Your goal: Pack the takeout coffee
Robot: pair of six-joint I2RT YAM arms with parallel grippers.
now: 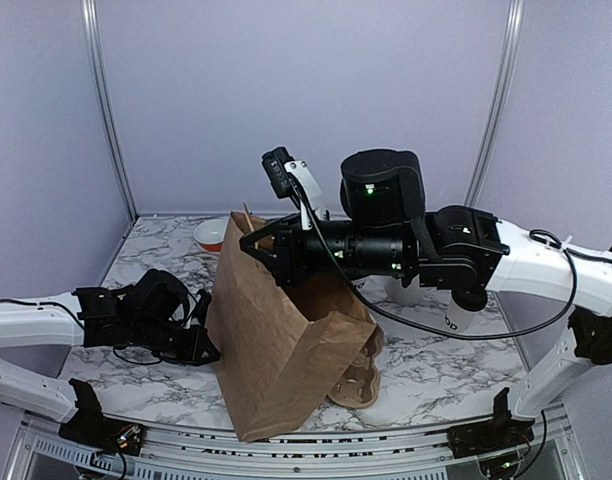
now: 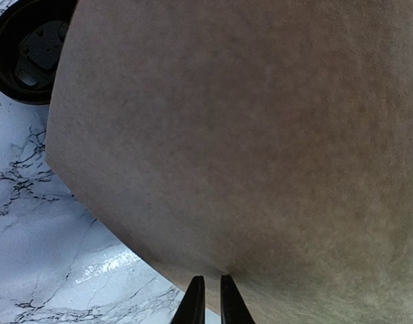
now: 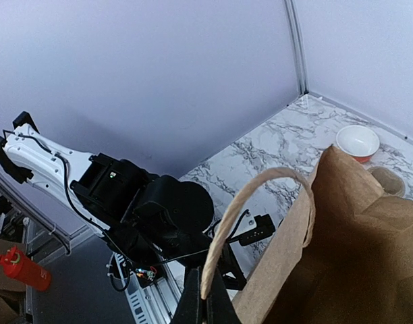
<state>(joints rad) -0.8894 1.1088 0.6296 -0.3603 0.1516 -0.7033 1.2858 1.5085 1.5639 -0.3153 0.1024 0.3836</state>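
The leaning bag's side is braced by my left gripper, so my right gripper should keep pulling the bag's handle toward it until the bag is upright, and then let go.
A brown paper bag stands open in the middle of the table. My right gripper reaches across its top and is shut on the bag's twisted paper handle, holding it up. My left gripper is low at the bag's left side, jaws nearly together with nothing between them, tips touching the paper. A small white cup with a black mark low on its side shows partly under the right arm. A round black thing, possibly the lid, sits at the left wrist view's top left corner.
A red and white bowl sits behind the bag; it also shows in the right wrist view. A cardboard cup carrier lies against the bag's right foot. Another white cup stands under the right arm. Walls close the back and sides.
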